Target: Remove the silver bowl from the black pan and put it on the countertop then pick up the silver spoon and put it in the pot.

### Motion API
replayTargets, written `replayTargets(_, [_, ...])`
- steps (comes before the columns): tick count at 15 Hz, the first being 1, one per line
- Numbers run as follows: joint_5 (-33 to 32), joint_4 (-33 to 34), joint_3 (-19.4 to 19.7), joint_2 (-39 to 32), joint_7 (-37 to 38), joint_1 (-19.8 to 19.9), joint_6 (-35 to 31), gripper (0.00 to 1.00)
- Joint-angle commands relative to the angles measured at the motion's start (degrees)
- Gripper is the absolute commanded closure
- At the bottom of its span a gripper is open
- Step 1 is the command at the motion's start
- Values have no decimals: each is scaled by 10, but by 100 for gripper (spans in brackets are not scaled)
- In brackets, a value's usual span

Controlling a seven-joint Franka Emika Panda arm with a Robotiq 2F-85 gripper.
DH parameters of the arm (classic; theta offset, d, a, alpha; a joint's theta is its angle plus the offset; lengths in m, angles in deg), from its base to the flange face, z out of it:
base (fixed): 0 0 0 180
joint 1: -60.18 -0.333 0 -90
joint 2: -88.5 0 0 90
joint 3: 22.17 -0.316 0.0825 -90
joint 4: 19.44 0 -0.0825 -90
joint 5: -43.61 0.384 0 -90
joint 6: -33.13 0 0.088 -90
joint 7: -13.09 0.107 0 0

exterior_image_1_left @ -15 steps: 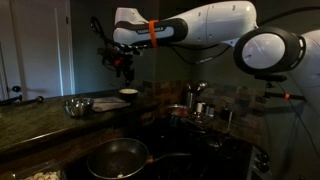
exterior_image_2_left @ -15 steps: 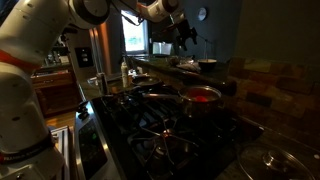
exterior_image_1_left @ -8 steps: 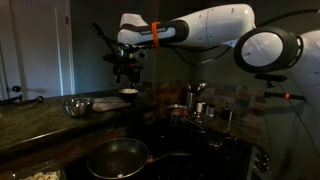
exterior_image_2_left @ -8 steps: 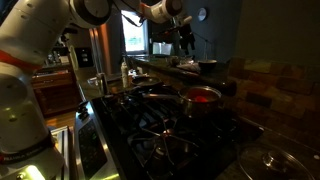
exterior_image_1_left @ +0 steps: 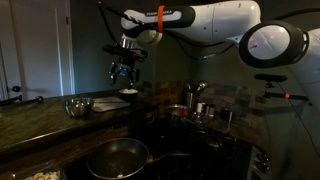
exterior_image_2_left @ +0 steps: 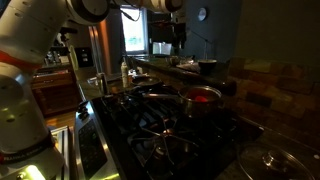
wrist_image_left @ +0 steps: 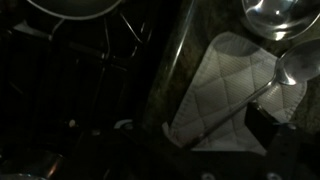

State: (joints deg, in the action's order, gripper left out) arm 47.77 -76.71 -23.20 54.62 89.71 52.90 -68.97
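The silver spoon's handle (wrist_image_left: 240, 108) is at a slant to my gripper's open fingers, so I should turn my gripper square to the handle's end (wrist_image_left: 199, 139) before I go down to grab it.
The silver bowl (exterior_image_1_left: 78, 105) stands on the dark speckled countertop (exterior_image_1_left: 35, 122), outside the black pan (exterior_image_1_left: 117, 157), which is on the stovetop with a small white piece in it. My gripper (exterior_image_1_left: 125, 70) hangs open and empty high above the countertop, near a small dark bowl with a pale inside (exterior_image_1_left: 128, 93). In the wrist view the silver spoon (wrist_image_left: 232, 99) lies slantwise on a white quilted cloth (wrist_image_left: 215, 75), next to the silver bowl (wrist_image_left: 280, 15). One dark finger (wrist_image_left: 266, 127) shows beside the spoon's handle. The pot (exterior_image_1_left: 179, 111) stands at the back of the stovetop.
Narrow metal cups (exterior_image_1_left: 203, 108) stand beside the pot. A round pot with a red glow inside (exterior_image_2_left: 203, 96) sits on the black stove grates (exterior_image_2_left: 160, 125). A brick backsplash runs behind the stove. The pan's rim shows in the wrist view (wrist_image_left: 75, 8).
The arm's wrist has risen and the gripper has turned to point straight down over the back of the countertop. Bowl, pan and spoon have not moved.
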Motion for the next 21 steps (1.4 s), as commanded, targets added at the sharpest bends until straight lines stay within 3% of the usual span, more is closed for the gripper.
replayTargets(1, [50,-7,-9,10,87,1,37,0])
replayTargets(2, [57,-11,-7,11,115,0,25,0])
replayTargets(3, [34,0,-6,4,69,-3,23,0])
replayTargets(6, [42,0,-6,4,100,-2,23,0])
replayTargets(7, [23,1,14,-2,182,-20,-5,0])
replayTargets(15, [-35,45,64,-80,410,-60,-100,0])
replayTargets(21, [-79,133,118,-154,567,-74,-66,2])
